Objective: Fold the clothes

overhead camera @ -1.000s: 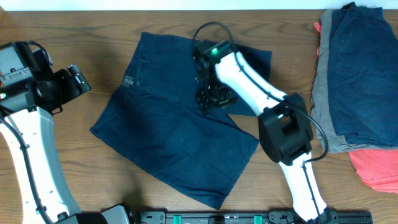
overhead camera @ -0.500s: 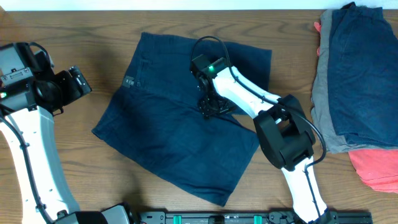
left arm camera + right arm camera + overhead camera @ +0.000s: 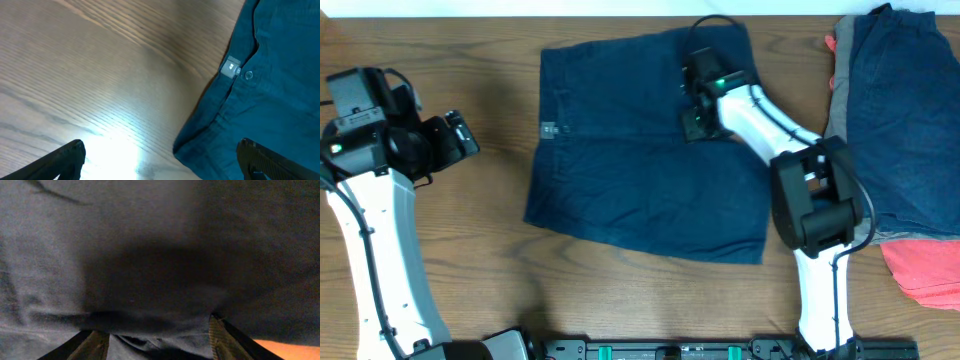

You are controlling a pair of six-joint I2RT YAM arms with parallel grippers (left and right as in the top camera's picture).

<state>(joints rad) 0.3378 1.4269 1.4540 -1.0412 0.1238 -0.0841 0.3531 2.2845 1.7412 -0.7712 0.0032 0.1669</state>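
Observation:
My right gripper is on the upper right part of the shorts (image 3: 692, 150), away from the shorts' near hem corner (image 3: 758, 257). It should move back and grab that corner before it folds.
Dark navy shorts (image 3: 630, 180) lie spread flat in the middle of the table, waistband to the left with a small label (image 3: 549, 129). My right gripper (image 3: 696, 122) sits on the upper right part of the shorts, part open and pressed down on the fabric (image 3: 150, 230), which fills the right wrist view. My left gripper (image 3: 460, 140) is open and empty above bare wood left of the shorts. The left wrist view shows the waistband edge, label and button (image 3: 260, 100) between and beyond my open fingers (image 3: 160, 155).
A pile of other clothes lies at the right edge: navy (image 3: 900, 110) on top, grey (image 3: 840, 190) under it, coral-red (image 3: 925, 265) at the bottom right. The wooden table (image 3: 450, 250) shows to the left and in front of the shorts.
My right gripper has moved up and to the right, dragging the shorts with it; they have turned from a slanted lie to a squarer, flatter spread. My left arm shifted slightly right.

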